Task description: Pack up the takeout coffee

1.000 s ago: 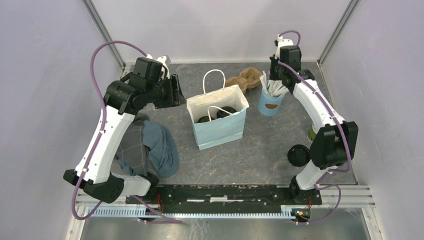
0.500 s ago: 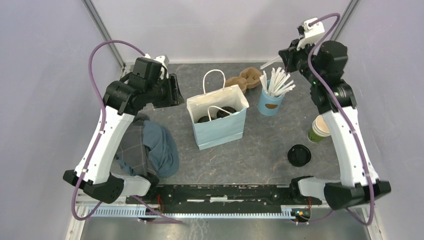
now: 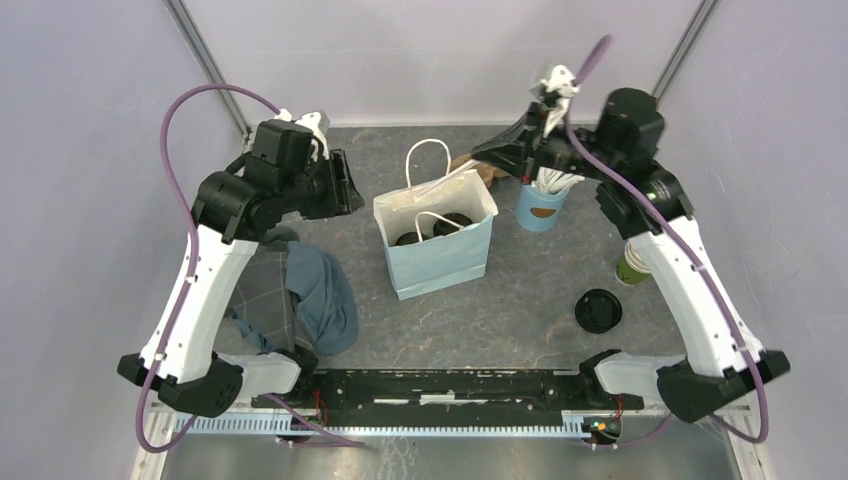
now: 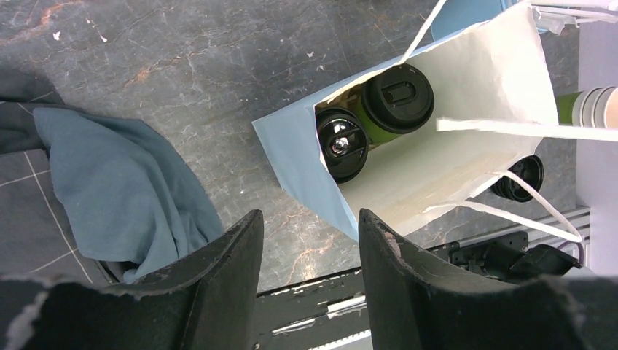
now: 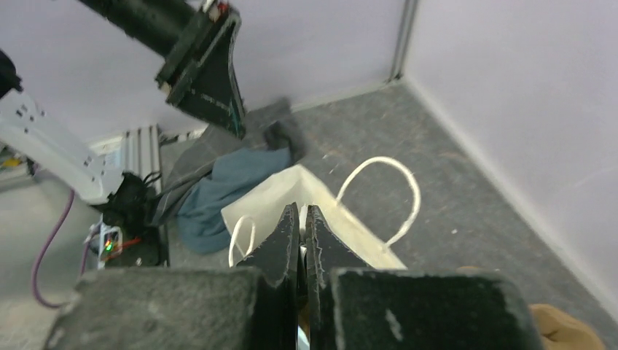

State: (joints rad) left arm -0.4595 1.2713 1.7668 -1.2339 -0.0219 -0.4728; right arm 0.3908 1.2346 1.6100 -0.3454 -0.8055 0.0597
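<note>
The white stick's loose end (image 3: 423,193) is over the blue paper bag's opening. My right gripper should keep moving toward the black-lidded cups (image 3: 452,223) and let go of the stick there.
The blue paper bag (image 3: 440,255) stands open mid-table. Inside it are two black-lidded cups: a dark-green takeout coffee (image 4: 397,97) and a second lidded cup (image 4: 341,144) beside it. My right gripper (image 3: 485,155) hovers above the bag's back right corner. It is shut on a thin white stick (image 4: 510,128) that reaches out over the bag's mouth. In the right wrist view its jaws (image 5: 301,211) are pressed together over the bag. My left gripper (image 3: 345,185) is open and empty, raised left of the bag; its fingers (image 4: 226,255) frame bare table.
A light-blue cup of white sticks (image 3: 541,205) stands right of the bag, with a brown cup carrier (image 3: 478,160) behind it. A stack of green paper cups (image 3: 635,263) and a stack of black lids (image 3: 598,310) sit at the right. A blue-grey cloth (image 3: 310,295) lies at the left.
My right arm has lifted a white stick out of the light-blue cup and swung left, bringing it over the bag. My left arm has barely moved.
</note>
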